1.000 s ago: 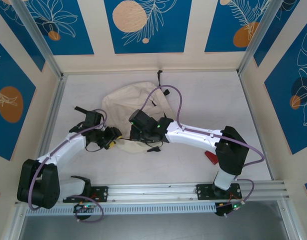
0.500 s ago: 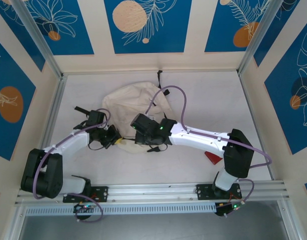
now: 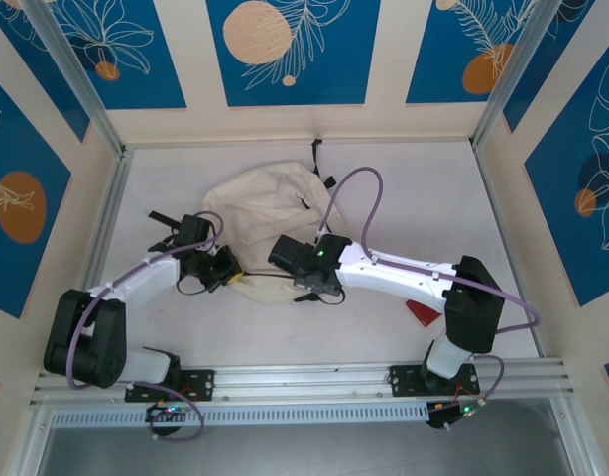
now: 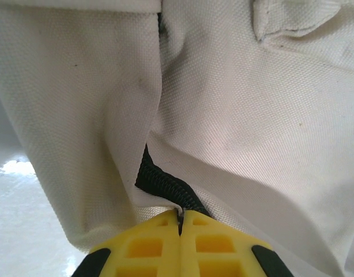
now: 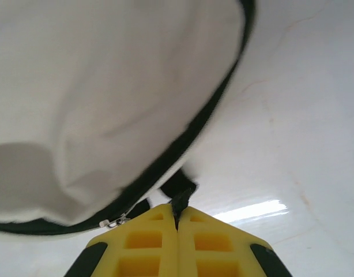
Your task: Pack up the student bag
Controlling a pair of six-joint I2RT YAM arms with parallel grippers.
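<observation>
I should open my left gripper, because it is pinching folded cloth (image 4: 147,197) beside the zipper tape, and take the zipper line (image 4: 166,183) squarely with it before my right gripper pulls the black tab.
The student bag (image 3: 265,198), cream canvas with black zipper lines, lies crumpled in the middle of the table. My left gripper (image 3: 231,270) is at its near-left edge. In the left wrist view the yellow fingers (image 4: 148,245) are shut on the bag's black zipper tape (image 4: 165,183) and the cream cloth beside it. My right gripper (image 3: 282,254) is at the bag's near edge. Its yellow fingers (image 5: 214,242) are shut on a small black tab (image 5: 180,193) next to the zipper line (image 5: 183,141). A silver zipper pull (image 5: 112,221) hangs just to the left.
A red object (image 3: 421,311) lies on the table, partly under the right arm. A black strap (image 3: 316,152) trails from the bag toward the back wall, and another black piece (image 3: 161,218) lies by the left arm. Walls (image 3: 285,124) close in the table.
My left gripper has closed on the bag's zipper edge after moving in slightly. The right gripper, still shut on the tab, has shifted to the right and nearer, and the bag's near edge has stayed almost in place.
</observation>
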